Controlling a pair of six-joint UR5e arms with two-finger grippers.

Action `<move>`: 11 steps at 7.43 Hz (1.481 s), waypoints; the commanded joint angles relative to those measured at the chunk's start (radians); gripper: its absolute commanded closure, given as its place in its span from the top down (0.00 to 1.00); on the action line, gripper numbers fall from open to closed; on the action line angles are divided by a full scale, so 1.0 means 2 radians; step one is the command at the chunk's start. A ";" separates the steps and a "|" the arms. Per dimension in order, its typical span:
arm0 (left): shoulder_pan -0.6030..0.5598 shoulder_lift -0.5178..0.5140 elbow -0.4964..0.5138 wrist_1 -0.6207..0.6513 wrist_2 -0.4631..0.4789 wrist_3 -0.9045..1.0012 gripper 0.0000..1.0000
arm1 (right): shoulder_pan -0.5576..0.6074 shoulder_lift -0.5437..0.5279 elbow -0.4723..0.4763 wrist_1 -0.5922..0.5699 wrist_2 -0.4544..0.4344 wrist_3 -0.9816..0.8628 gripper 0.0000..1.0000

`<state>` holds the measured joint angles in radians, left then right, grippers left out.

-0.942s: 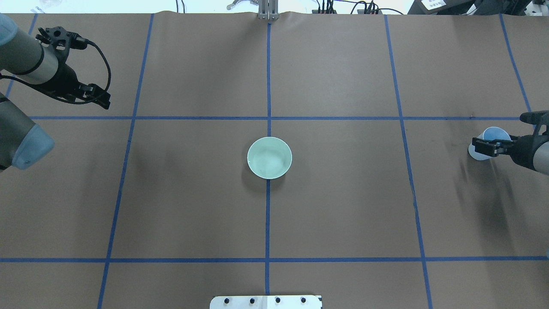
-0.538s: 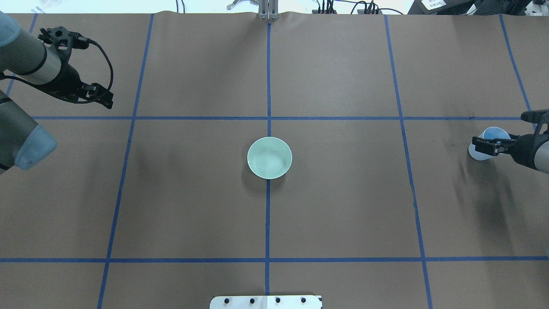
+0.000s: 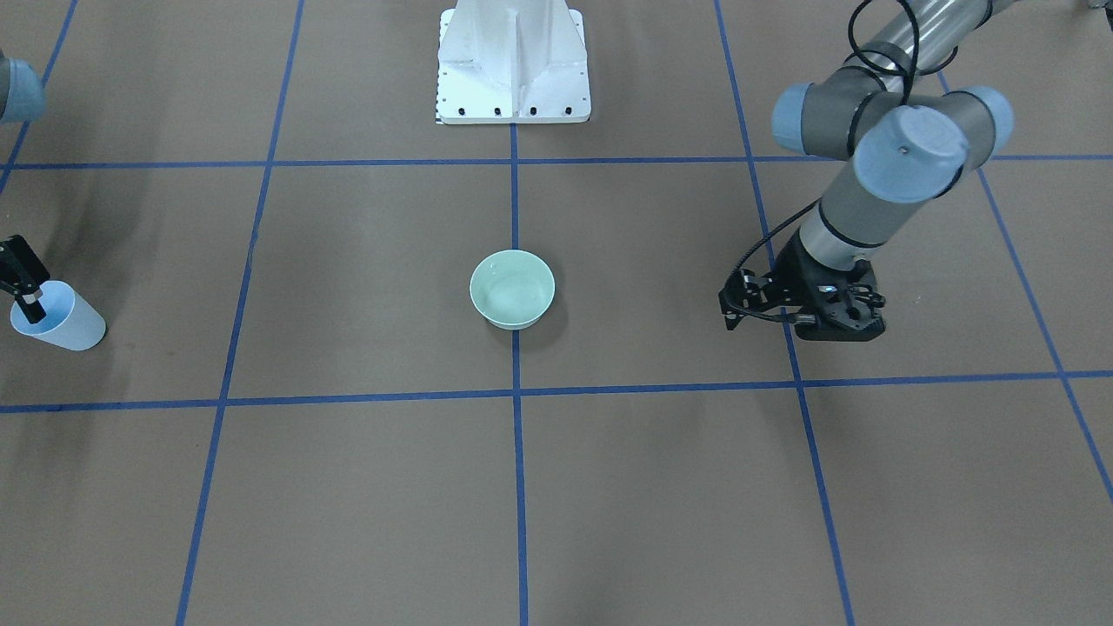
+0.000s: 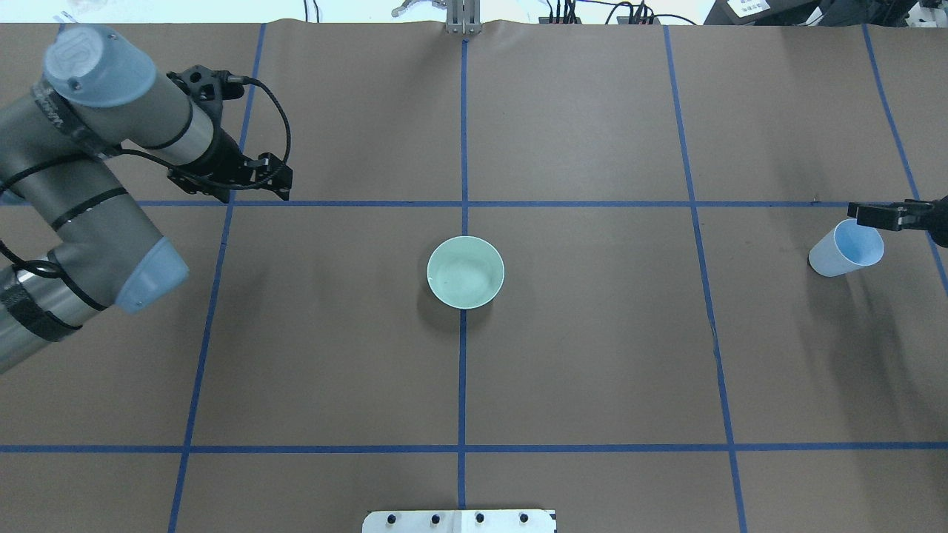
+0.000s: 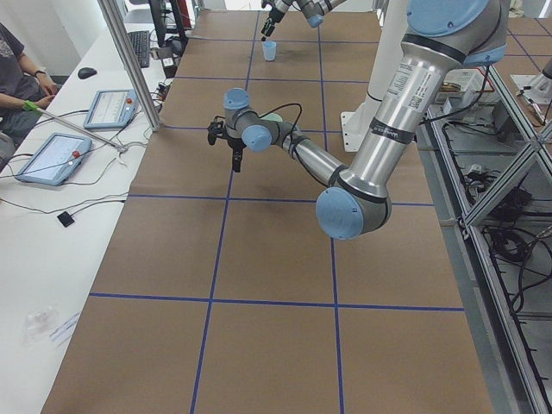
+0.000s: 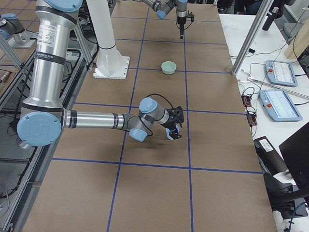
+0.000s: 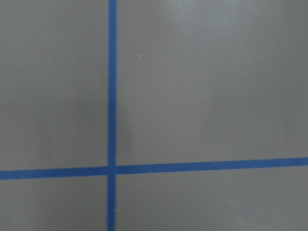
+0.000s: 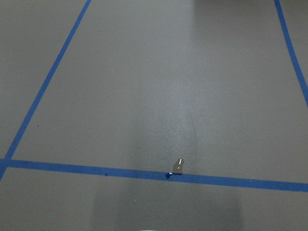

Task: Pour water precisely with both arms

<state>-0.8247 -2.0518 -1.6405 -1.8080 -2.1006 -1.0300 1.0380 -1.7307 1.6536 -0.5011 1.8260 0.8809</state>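
The way to the pale green bowl is clear and my left gripper's fingers are open, so I should carry on going until the fingers are on either side of its near rim (image 3: 553,289).
A pale green bowl (image 4: 465,272) stands at the table's centre, also in the front view (image 3: 512,289). A light blue cup (image 4: 846,249) stands upright and free at the far right, also in the front view (image 3: 59,320). My right gripper (image 4: 859,215) hovers at the cup's far rim, and its jaws are open. In the front view it (image 3: 30,296) overlaps the cup's mouth. My left gripper (image 4: 280,180) points down over bare table left of the bowl, with fingers open and empty. It also shows in the front view (image 3: 830,323).
Blue tape lines grid the brown table cover. The white pedestal (image 3: 513,61) stands at the robot's edge. In the left side view an operator (image 5: 13,78) and tablets (image 5: 52,155) are beside the table. Both wrist views show only table and tape.
My left arm has swung in toward the table's middle. My right gripper has risen a little, still at the cup. The cup and bowl have not moved.
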 commanded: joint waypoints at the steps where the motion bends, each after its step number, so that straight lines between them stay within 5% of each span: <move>1: 0.063 -0.066 0.018 0.004 0.030 -0.094 1.00 | 0.079 0.041 0.036 -0.121 0.086 -0.077 0.99; 3: 0.096 -0.140 0.081 0.004 0.044 -0.115 1.00 | 0.126 0.055 0.040 -0.205 0.159 -0.177 0.99; 5: 0.115 -0.150 0.105 0.004 0.045 -0.131 0.99 | 0.184 0.084 0.044 -0.335 0.236 -0.287 0.99; 7: 0.137 -0.151 0.125 0.004 0.045 -0.131 0.91 | 0.193 0.120 0.065 -0.442 0.245 -0.342 0.99; 8: 0.137 -0.153 0.125 0.005 0.045 -0.132 0.60 | 0.193 0.121 0.074 -0.456 0.245 -0.342 0.99; 9: 0.137 -0.153 0.124 0.005 0.042 -0.133 0.01 | 0.193 0.120 0.075 -0.457 0.246 -0.342 0.99; 11: 0.136 -0.153 0.121 0.005 0.039 -0.129 0.00 | 0.193 0.123 0.075 -0.458 0.246 -0.342 0.99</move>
<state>-0.5524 -2.3573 -1.3962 -1.7979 -2.0194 -1.2912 1.4230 -1.4889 1.8024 -1.4115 2.3174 0.1973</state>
